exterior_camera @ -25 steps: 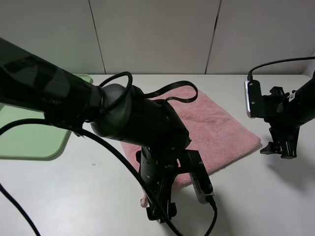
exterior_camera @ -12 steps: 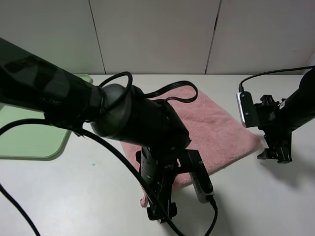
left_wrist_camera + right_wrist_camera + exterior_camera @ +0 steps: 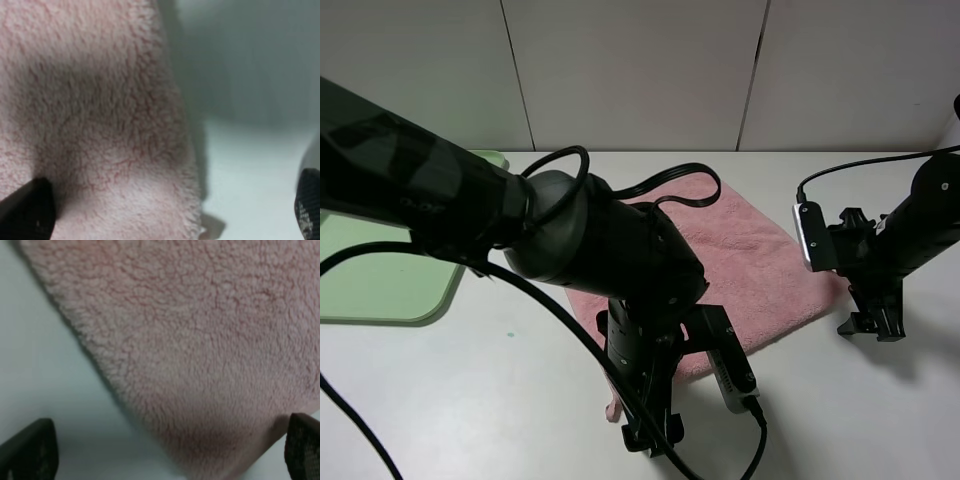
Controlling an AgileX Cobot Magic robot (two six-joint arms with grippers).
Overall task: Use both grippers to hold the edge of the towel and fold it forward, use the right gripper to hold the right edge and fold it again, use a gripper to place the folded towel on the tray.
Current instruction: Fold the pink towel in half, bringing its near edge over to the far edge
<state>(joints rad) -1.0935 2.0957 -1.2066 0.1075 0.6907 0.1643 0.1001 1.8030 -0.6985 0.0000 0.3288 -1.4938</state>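
Observation:
The pink towel's corner (image 3: 833,293) will bunch up into a narrow fold when I lift it, because the towel's soft pile (image 3: 200,400) spreads wide between my right gripper's fingers.
The pink towel (image 3: 760,255) lies flat on the white table, its near part hidden behind my left arm. My left gripper (image 3: 650,438) points down at the towel's near corner. In the left wrist view it (image 3: 167,212) stands open, with the edge of the towel (image 3: 192,165) running between its fingertips (image 3: 27,210). My right gripper (image 3: 868,327) hangs low at the towel's right corner. It (image 3: 165,452) is open too, straddling that corner of the towel (image 3: 200,340) with nothing gripped. The light green tray (image 3: 380,285) sits at the far left, partly hidden by the left arm.
The bulky left arm (image 3: 590,240) and its black cables (image 3: 670,185) cover much of the middle of the exterior view. A white wall (image 3: 640,70) runs behind the table. Bare tabletop (image 3: 520,370) lies between tray and towel.
My right gripper has moved left and a little down, closing in on the towel's right corner. The left gripper has barely shifted. Both have stayed open.

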